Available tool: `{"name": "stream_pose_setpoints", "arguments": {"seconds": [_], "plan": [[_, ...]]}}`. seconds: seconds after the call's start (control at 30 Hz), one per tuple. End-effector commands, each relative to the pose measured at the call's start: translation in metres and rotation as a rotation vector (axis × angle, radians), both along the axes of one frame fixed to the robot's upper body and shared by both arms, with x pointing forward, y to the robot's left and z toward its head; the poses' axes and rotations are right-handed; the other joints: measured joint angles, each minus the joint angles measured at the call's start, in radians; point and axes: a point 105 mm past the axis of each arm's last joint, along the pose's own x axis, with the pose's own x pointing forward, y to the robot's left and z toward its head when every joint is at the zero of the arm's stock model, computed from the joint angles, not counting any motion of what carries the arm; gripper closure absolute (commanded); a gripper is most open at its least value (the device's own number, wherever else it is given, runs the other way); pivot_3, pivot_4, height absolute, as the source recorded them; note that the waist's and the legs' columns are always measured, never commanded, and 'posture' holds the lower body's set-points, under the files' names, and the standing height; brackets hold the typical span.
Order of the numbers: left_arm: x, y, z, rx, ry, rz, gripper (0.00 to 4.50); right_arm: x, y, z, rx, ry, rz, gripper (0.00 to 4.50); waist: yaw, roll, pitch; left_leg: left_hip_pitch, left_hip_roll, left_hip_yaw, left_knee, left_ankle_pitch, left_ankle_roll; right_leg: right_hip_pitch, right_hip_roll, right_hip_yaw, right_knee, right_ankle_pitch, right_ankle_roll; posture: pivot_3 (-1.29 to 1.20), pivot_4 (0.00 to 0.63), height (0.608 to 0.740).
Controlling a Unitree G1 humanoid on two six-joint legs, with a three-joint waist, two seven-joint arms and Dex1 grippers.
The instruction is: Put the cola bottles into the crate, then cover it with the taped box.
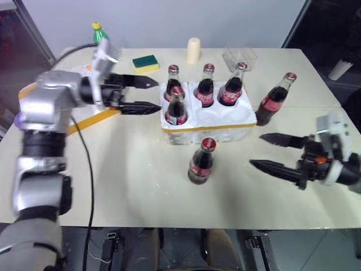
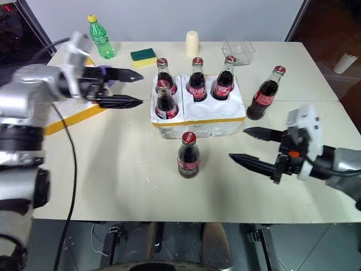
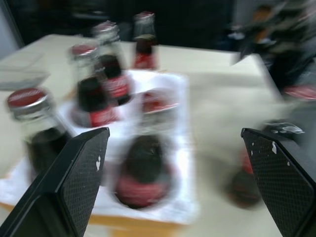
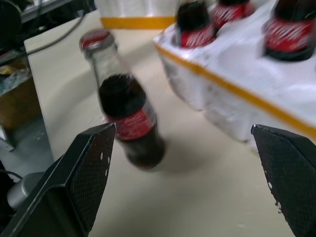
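Note:
My gripper will lower the front cola bottle into the crate, where it will sink only partway, because the seated bottles' red labels show above the foam.
The crate, a white foam tray with a yellow band, sits mid-table and holds several cola bottles upright in its wells. One cola bottle stands on the table just in front of it, and another stands at its right end. My left gripper hovers open and empty beside the crate's left end, fingers pointing at the nearest bottle. My right gripper is open and empty, to the right of the front bottle. The taped box lies at the left, mostly hidden behind my left arm.
A green plastic bottle, a yellow-green sponge, a cream cylinder and a clear plastic container line the far side of the table. A black cable hangs from my left arm over the table.

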Motion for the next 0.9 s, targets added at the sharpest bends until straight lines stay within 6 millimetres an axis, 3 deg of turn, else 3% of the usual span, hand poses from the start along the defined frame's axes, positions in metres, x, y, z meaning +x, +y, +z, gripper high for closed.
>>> {"name": "stream_pose_setpoints", "arguments": {"seconds": [0.03,0.13,0.3,0.57,0.9], "plan": [[-0.051,0.003,-0.01,0.105,0.06,-0.142,0.03,-0.008,0.02,-0.008,-0.025,-0.018,0.101,0.0,-0.004,0.001,0.0,0.001,0.0,0.0,-0.001,0.0,0.0,0.0,0.0,0.0,0.0,0.0,0.0,0.0,0.15,0.739],[-0.061,0.001,-0.032,0.173,0.079,-0.128,0.03,-0.008,0.031,-0.018,-0.045,-0.015,0.163,0.0,0.017,0.0,0.0,0.003,0.0,0.0,0.001,0.0,0.0,0.004,0.0,0.0,-0.001,-0.002,-0.004,0.0,0.15,0.739],[-0.066,-0.006,-0.051,0.186,0.074,-0.109,0.03,0.007,0.053,-0.031,-0.028,-0.008,0.215,0.0,0.011,-0.003,-0.002,0.003,0.0,0.0,0.003,0.0,0.0,0.006,0.0,0.0,-0.003,-0.002,-0.006,0.0,0.15,0.739],[-0.063,-0.015,-0.05,0.145,0.059,-0.093,0.03,0.032,0.068,-0.038,0.005,-0.002,0.209,0.0,0.01,-0.003,-0.002,0.003,0.0,0.0,0.001,0.0,0.0,0.004,0.0,0.0,-0.002,-0.001,-0.003,0.0,0.15,0.739],[-0.06,-0.019,-0.05,0.132,0.041,-0.088,0.03,0.032,0.091,-0.055,0.038,0.061,0.286,0.0,0.01,-0.003,-0.002,0.003,0.0,0.0,0.001,0.0,0.0,0.004,0.001,0.0,-0.001,-0.001,-0.003,0.0,0.15,0.739]]}}
